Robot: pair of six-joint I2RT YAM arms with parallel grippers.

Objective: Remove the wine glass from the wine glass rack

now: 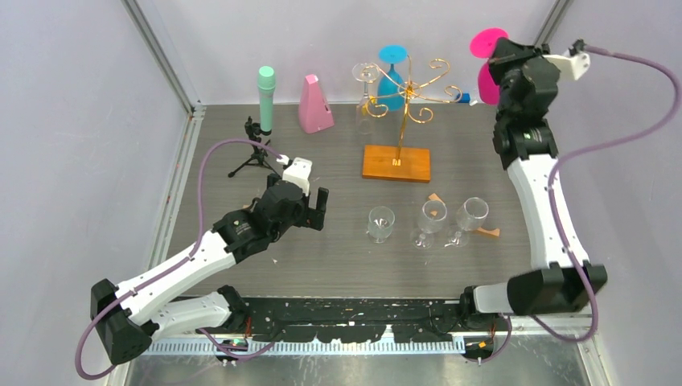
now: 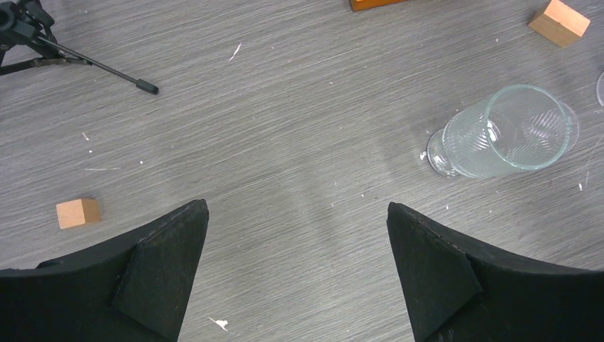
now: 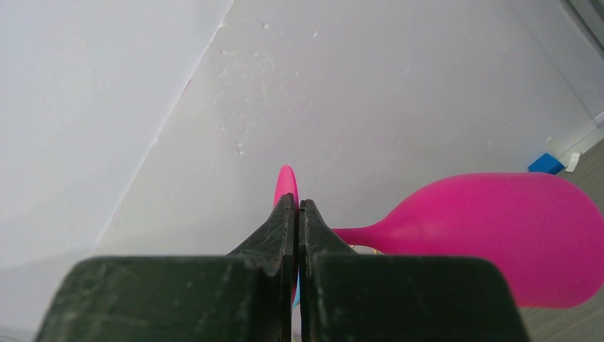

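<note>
My left gripper should keep moving toward the bowl (image 1: 487,84) of the pink wine glass and close on the bowl's rim. The bowl is free and my right gripper is on the foot.
The gold wire wine glass rack (image 1: 410,90) stands on its orange-brown base (image 1: 396,163) at the back middle. A blue glass (image 1: 392,74) and a clear glass (image 1: 366,90) hang from it. A pink wine glass (image 1: 486,80) is up at the back right, apart from the rack. My right gripper (image 3: 297,201) is shut on the thin pink foot (image 3: 285,185), and the pink bowl (image 3: 498,239) sticks out to the right. My left gripper (image 2: 295,206) is open over bare table, left of a clear glass (image 2: 509,132) standing upright.
Three clear glasses (image 1: 430,221) sit on the table in front of the rack, with small wooden blocks (image 1: 487,232) among them. A black tripod (image 1: 256,149), a green microphone (image 1: 266,96) and a pink metronome (image 1: 315,104) stand at the back left. Another block (image 2: 77,212) lies near my left fingers.
</note>
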